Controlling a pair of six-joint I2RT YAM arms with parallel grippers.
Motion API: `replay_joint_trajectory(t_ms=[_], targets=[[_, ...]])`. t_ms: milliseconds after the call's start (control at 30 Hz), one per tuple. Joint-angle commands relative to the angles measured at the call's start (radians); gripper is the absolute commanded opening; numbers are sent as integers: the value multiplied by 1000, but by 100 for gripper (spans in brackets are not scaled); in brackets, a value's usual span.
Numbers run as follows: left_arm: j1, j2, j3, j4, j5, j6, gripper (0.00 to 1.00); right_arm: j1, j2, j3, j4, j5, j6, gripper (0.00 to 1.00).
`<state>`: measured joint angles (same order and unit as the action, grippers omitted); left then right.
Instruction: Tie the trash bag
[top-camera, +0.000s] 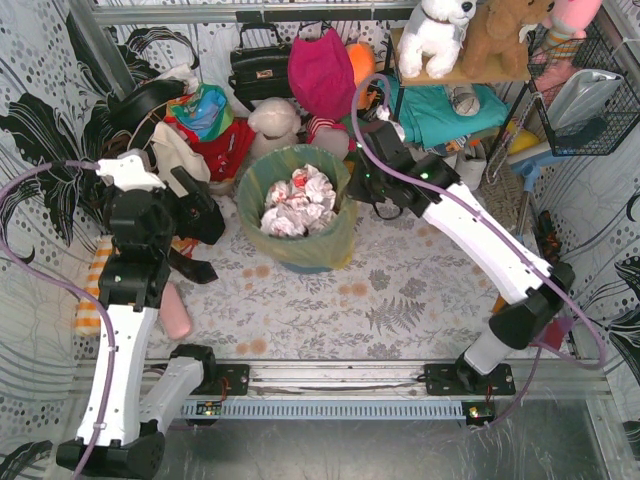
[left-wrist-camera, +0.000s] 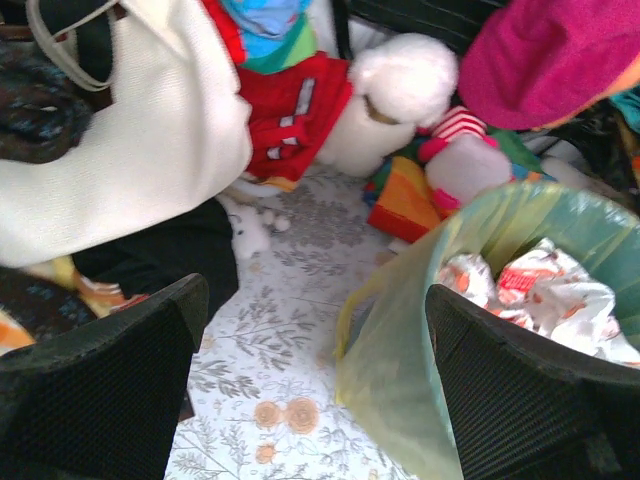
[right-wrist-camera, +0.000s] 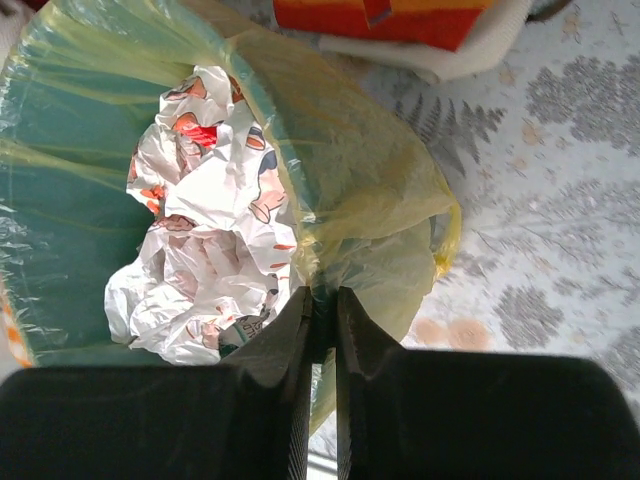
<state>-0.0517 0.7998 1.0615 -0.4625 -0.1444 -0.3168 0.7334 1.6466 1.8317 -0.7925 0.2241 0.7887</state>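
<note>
The trash bag's rim is in my closed right gripper, with tablecloth open before the bin, so I'll keep pulling until it clears the plush toys, then release.
The trash bag is thin yellow-green plastic lining a teal-blue bin at the table's middle back, with crumpled white paper inside. My right gripper is shut on a gathered pinch of the bag's rim, on the bag's right side in the top view. My left gripper stands wide open just left of the bag. Its right finger is over the bag's rim and its left finger is over the tablecloth, with nothing held. In the top view the left gripper is beside the bag's left wall.
A cream cloth tote and plush toys crowd the back left behind the bin. A black handbag and a magenta cap lie farther back. A pink object lies by the left arm. A shelf with toys stands at the back right.
</note>
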Motion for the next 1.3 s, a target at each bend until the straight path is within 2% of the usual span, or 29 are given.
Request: replay_joint_trajectory(t_ms=[0,200,300,367,400,433,467,633,767,900,967,1033,1267], targets=[[-2,60,111,-119,182,-8,98,-24,-122,-69,-46,-95,-136,0],[-22,160,232,-247,419,-7,97,-85,-218,-150,-93,-277,-272,0],[-98,200,280,-331,409,6,96,-110,-229,-152,-148,-321,-314,0],[-197,221,299,-371,409,6,96,-114,-224,-150,-197,-328,-343,0],[-241,232,304,-388,354,9,94,-115,-224,-154,-209,-329,-350,0],[-286,245,312,-407,293,-8,82,-115,-225,-159,-216,-332,-352,0],[-327,255,316,-423,255,-22,77,-115,-228,-164,-219,-335,-355,0],[-462,300,323,-474,143,-65,64,-115,-239,-174,-228,-340,-359,0],[-484,318,335,-524,47,-73,53,-114,-248,-205,-218,-337,-355,0],[-496,329,350,-533,54,-81,27,-115,-255,-207,-222,-328,-352,0],[-514,337,363,-535,64,-90,18,-115,-262,-207,-235,-315,-353,0],[-538,348,376,-545,67,-98,15,-115,-269,-208,-248,-307,-352,0],[-633,414,413,-552,68,-126,17,-115,-311,-240,-278,-216,-359,0]])
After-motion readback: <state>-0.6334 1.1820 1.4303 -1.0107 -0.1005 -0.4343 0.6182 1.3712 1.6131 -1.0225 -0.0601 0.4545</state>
